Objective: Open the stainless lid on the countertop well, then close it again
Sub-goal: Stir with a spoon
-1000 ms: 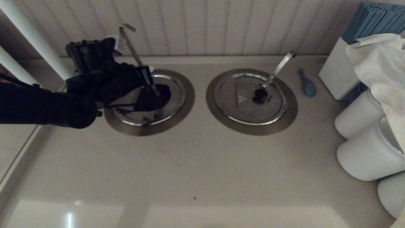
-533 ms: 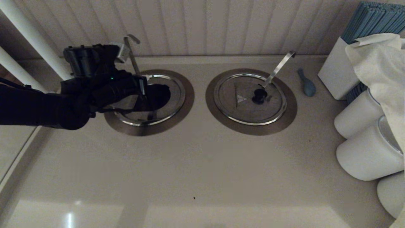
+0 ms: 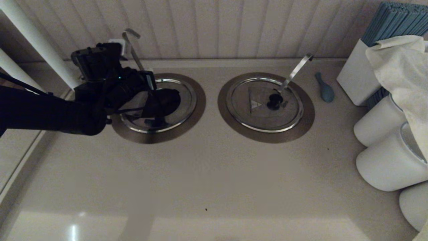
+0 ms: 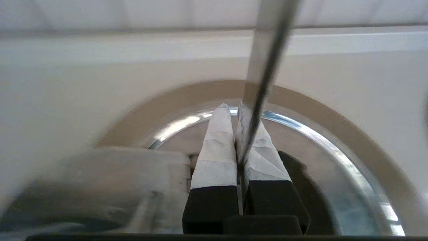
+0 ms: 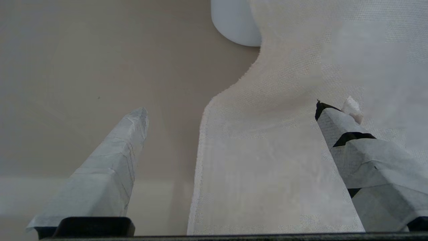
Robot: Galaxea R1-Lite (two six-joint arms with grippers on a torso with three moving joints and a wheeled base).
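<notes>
The ladle handle [image 3: 137,57] is leaning toward the open lid, so the robot's left gripper should move the handle over to the well opening's opposite edge [image 3: 179,93] and let go of it before closing the lid.
The stainless lid [image 3: 182,97] lies inside the chrome rim of the left countertop well [image 3: 200,110]; my left arm covers most of it. A dark shape [image 3: 167,100] in it is the opening into the well, where the ladle stands. The triangle mark is hidden. The thin hook-tipped ladle handle [image 3: 131,43] sticks up toward the wall. My left gripper [image 3: 151,82] is over the well's back half, shut on that handle. In the left wrist view the handle [image 4: 267,50] runs down between the taped fingers [image 4: 217,147], with the rim [image 4: 301,124] beyond. My right gripper [image 5: 230,110] hangs open and empty, outside the head view.
The twin well [image 3: 307,113] on the right is closed by its lid [image 3: 247,110], with a thin hook-tipped ladle handle [image 3: 296,72] sticking up from it. A blue spoon [image 3: 324,88] lies beside it. White containers [image 3: 384,164] and a cloth [image 3: 401,67] crowd the right edge. A white pole [image 3: 33,36] stands at the back left.
The left gripper and the ladle handle have swung together: the hook tip moved toward the well half a second ago and is now back toward the wall and further left. The twin lid has not moved.
</notes>
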